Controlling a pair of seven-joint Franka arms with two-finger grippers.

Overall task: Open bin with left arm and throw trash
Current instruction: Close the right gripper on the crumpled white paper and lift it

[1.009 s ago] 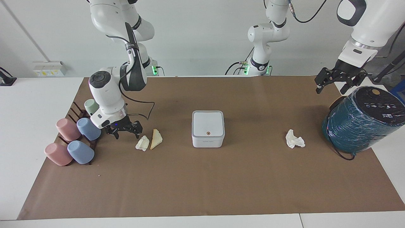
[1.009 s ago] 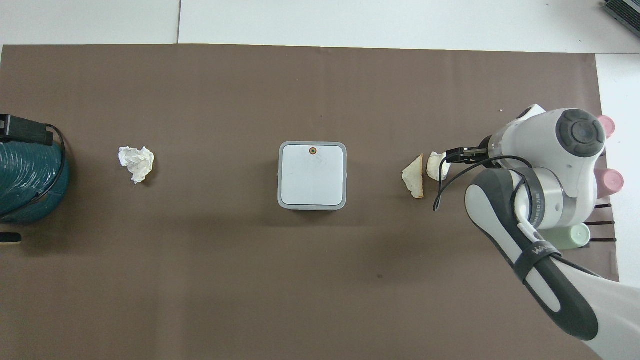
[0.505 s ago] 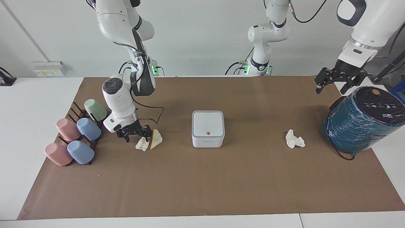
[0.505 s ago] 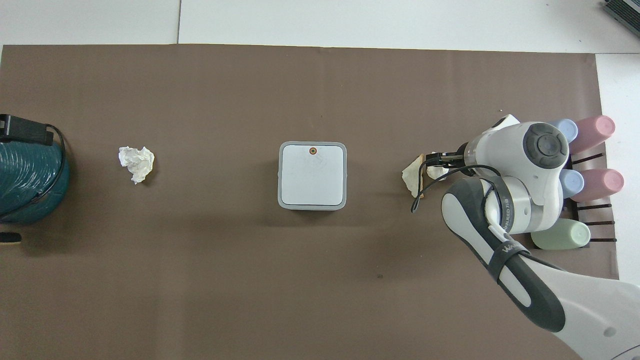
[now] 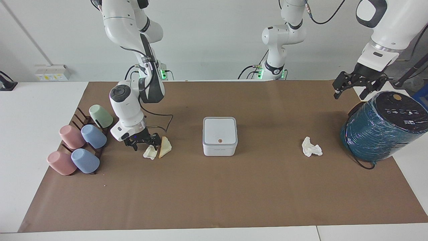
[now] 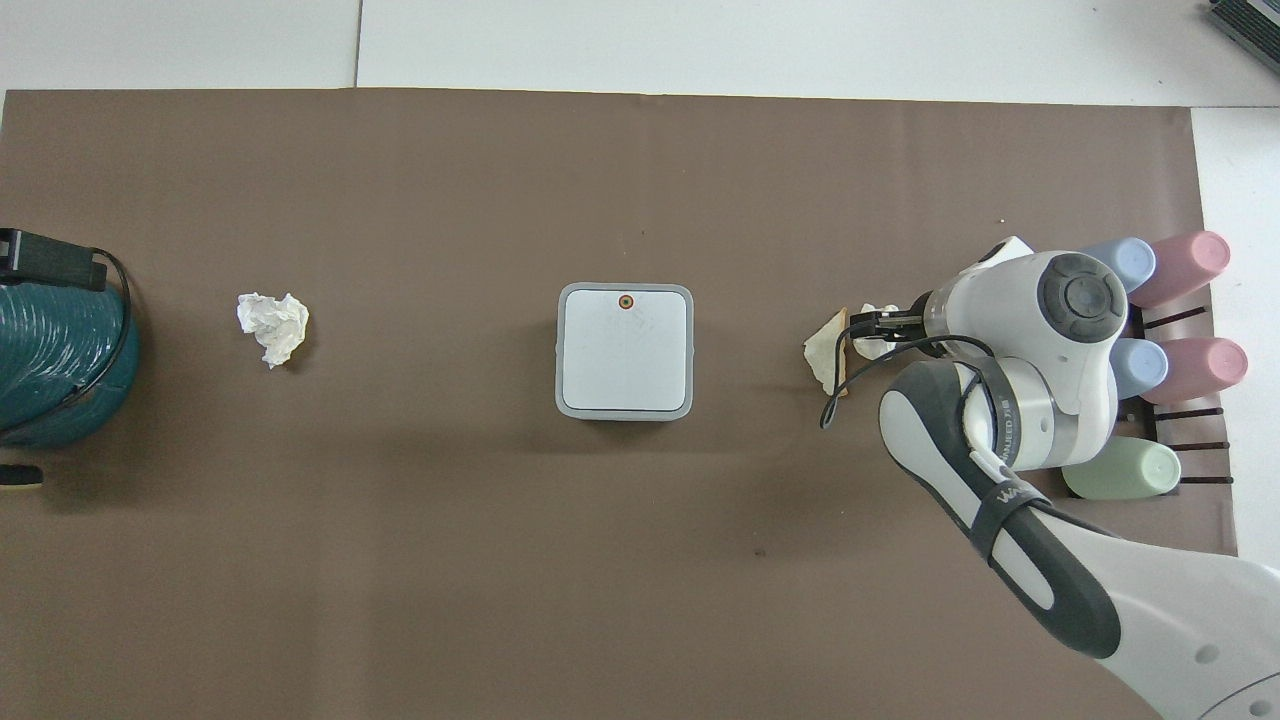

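I expect the paper wad (image 6: pixel 873 348) to come up alone when I lift it, because a gap shows between it and the tan wedge.
The white bin (image 5: pixel 220 135) (image 6: pixel 625 350) stands mid-table with its lid down, the orange dot on the lid's edge farthest from the robots. Toward the right arm's end lie two pieces of trash, a paper wad (image 5: pixel 150 153) (image 6: pixel 872 346) and a tan wedge (image 5: pixel 165 146) (image 6: pixel 828 352), side by side. My right gripper (image 5: pixel 144 143) (image 6: pixel 872 322) hangs open low over that wad; whether it touches it I cannot tell. Another paper wad (image 5: pixel 311 147) (image 6: pixel 272 326) lies toward the left arm's end. My left gripper (image 5: pixel 351 87) waits open, raised beside the teal cylinder.
A big teal-wrapped cylinder (image 5: pixel 381 130) (image 6: pixel 60 360) lies at the left arm's end of the brown mat. A rack of pastel cups (image 5: pixel 83 147) (image 6: pixel 1150 360) stands at the right arm's end, close beside the right arm's wrist.
My right gripper has come down and now sits over the paper wad next to the wedge. The left arm has not moved.
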